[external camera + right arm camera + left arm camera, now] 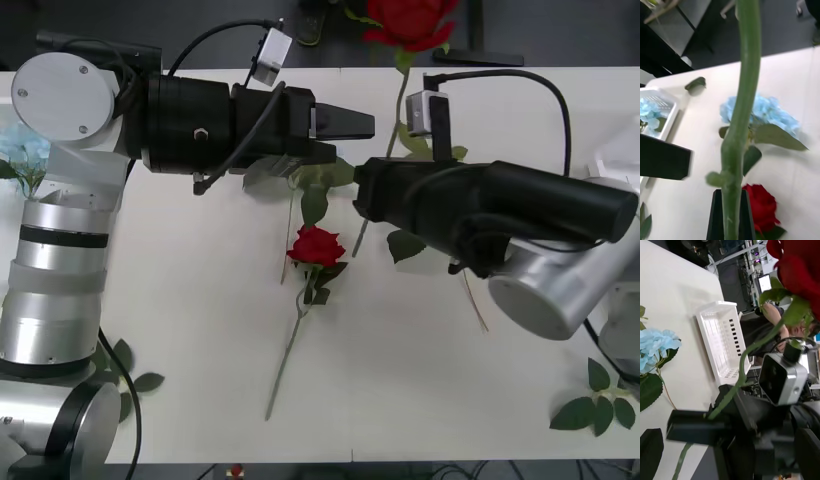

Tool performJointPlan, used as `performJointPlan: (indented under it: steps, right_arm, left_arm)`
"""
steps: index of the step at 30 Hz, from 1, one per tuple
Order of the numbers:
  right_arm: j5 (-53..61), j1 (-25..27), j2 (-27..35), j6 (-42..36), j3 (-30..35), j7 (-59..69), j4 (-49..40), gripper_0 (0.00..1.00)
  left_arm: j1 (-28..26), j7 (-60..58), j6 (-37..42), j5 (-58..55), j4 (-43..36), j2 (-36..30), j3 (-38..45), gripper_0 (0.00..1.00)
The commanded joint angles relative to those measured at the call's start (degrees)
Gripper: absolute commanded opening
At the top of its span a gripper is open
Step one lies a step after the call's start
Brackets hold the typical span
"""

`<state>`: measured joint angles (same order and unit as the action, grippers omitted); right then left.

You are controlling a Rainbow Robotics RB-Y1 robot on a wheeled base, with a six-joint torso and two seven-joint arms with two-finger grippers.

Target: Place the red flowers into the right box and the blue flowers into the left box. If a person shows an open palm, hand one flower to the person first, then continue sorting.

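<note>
A dark green leaf (404, 246) and a thin brown stem (475, 302) show from under my right gripper. I should expect another blue flower to be hidden there.
My right gripper (362, 190) is shut on the green stem (741, 112) of a red flower, whose bloom (408, 20) is raised over the table's far edge. Another red flower (317, 246) lies flat mid-table, just on the near side of both grippers. My left gripper (355, 137) hovers open close beside the right one, holding nothing. A blue flower (762, 110) lies on the table under the left arm, and a second one (20, 150) rests in the left box (672, 112). The right box (720, 341) stands at the table's right edge (618, 155).
Loose green leaf sprigs lie near the front right corner (598, 400) and by the left arm's base (125, 365). Another leaf (696, 83) lies near the left box. Open tabletop stretches across the front half around the lying rose.
</note>
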<state>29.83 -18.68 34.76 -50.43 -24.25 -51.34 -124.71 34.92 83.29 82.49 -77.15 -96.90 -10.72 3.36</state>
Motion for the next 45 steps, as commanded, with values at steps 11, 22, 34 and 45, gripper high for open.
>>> performJointPlan:
  steps: [11,22,34,45]
  right_arm:
    - [28.4,-0.4,14.1,-27.6,26.9,0.0,-6.2,0.00]
    - [36.1,-0.4,21.9,-52.7,44.6,-13.5,6.8,0.00]
    - [17.6,-0.4,23.2,-46.1,46.0,-39.3,34.4,0.00]
    - [10.1,-0.3,22.5,-26.2,38.1,-50.1,51.9,0.00]
  left_arm:
    - [4.5,-0.9,6.4,14.6,-0.7,2.6,5.6,1.00]
    - [4.5,-6.8,9.8,41.5,-0.5,2.6,3.1,1.00]
    - [4.6,-18.2,7.2,58.8,2.2,2.6,-8.9,1.00]
    - [7.3,-19.6,-5.8,64.4,16.4,2.6,-15.6,1.00]
